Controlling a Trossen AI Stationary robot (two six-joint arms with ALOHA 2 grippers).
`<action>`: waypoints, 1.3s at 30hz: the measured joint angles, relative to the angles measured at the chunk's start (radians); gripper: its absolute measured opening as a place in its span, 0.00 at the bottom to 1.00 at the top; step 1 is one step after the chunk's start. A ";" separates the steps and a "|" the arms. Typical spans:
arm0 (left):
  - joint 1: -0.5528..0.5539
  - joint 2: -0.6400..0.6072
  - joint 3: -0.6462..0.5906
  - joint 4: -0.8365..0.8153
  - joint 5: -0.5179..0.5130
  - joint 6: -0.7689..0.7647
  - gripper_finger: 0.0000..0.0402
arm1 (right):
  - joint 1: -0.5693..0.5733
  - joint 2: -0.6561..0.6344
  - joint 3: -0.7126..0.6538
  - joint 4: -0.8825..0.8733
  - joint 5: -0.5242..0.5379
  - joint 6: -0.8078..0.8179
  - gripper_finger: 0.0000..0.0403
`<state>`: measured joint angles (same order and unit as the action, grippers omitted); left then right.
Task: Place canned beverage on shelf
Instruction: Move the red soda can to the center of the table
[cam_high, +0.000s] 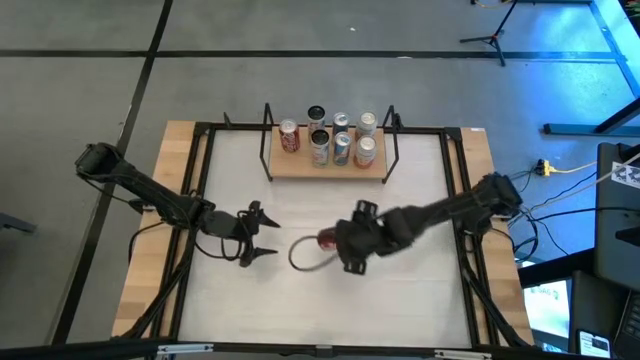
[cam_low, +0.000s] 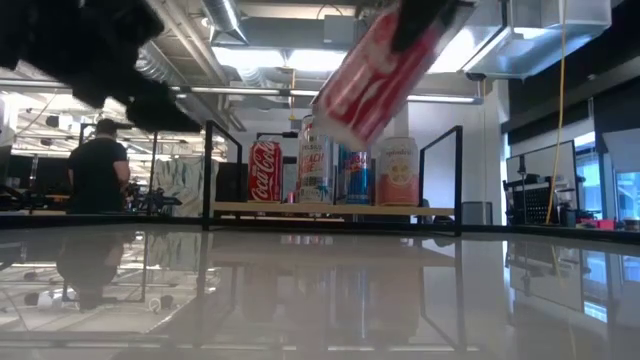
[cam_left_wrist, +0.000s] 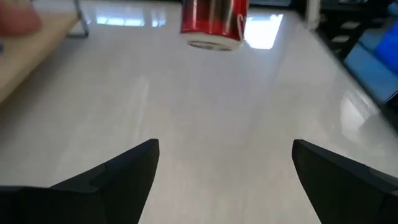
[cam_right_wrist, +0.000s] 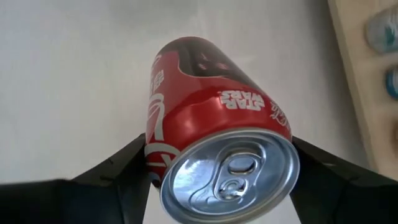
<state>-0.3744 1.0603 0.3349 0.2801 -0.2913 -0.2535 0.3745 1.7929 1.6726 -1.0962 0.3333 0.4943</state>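
The red can (cam_low: 372, 82) is hanging at a tilt in my right gripper. Next, I set it upright on the white tabletop (cam_low: 405, 243) and take a fresh grip on the can's side before I reach the shelf.
A red canned beverage (cam_right_wrist: 205, 118) hangs tilted above the middle of the white table, with my right gripper (cam_right_wrist: 221, 158) shut on it. The low view shows the same can (cam_low: 375, 70) high above the tabletop. The shelf (cam_high: 328, 167), a light-wood board with black rod uprights, stands at the table's far side and carries several cans (cam_high: 340, 138). My left gripper (cam_high: 262, 236) hovers open to the left of the can, its fingers (cam_left_wrist: 124, 171) wide apart with nothing between them. My right gripper pinches the can's round side wall (cam_right_wrist: 153, 155) between its two fingers, near the end with the pull tab (cam_right_wrist: 231, 180). The fingers come from above, slanting down. The can is lifted clear of the table and tilted, tab end toward the wrist, bottom end (cam_left_wrist: 213, 43) downward.
The white tabletop (cam_high: 400, 300) lies inside a black frame with wooden edges (cam_high: 150, 260). The cans on the shelf include a red one (cam_high: 290, 137) at its left end. A person (cam_low: 97, 170) stands in the room beyond the table.
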 joint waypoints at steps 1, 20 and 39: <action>0.000 0.000 -0.012 -0.002 -0.011 -0.008 0.89 | -0.023 0.013 0.000 0.015 -0.013 -0.039 0.71; 0.000 0.000 -0.106 0.034 -0.043 -0.112 0.89 | -0.253 0.122 0.000 0.094 -0.188 -0.345 0.71; 0.001 0.000 -0.106 0.105 -0.099 -0.055 0.89 | -0.257 0.120 -0.067 -0.111 -0.195 -0.301 0.71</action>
<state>-0.3733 1.0603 0.2287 0.3847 -0.3908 -0.3088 0.1173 1.9133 1.6057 -1.2071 0.1379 0.1937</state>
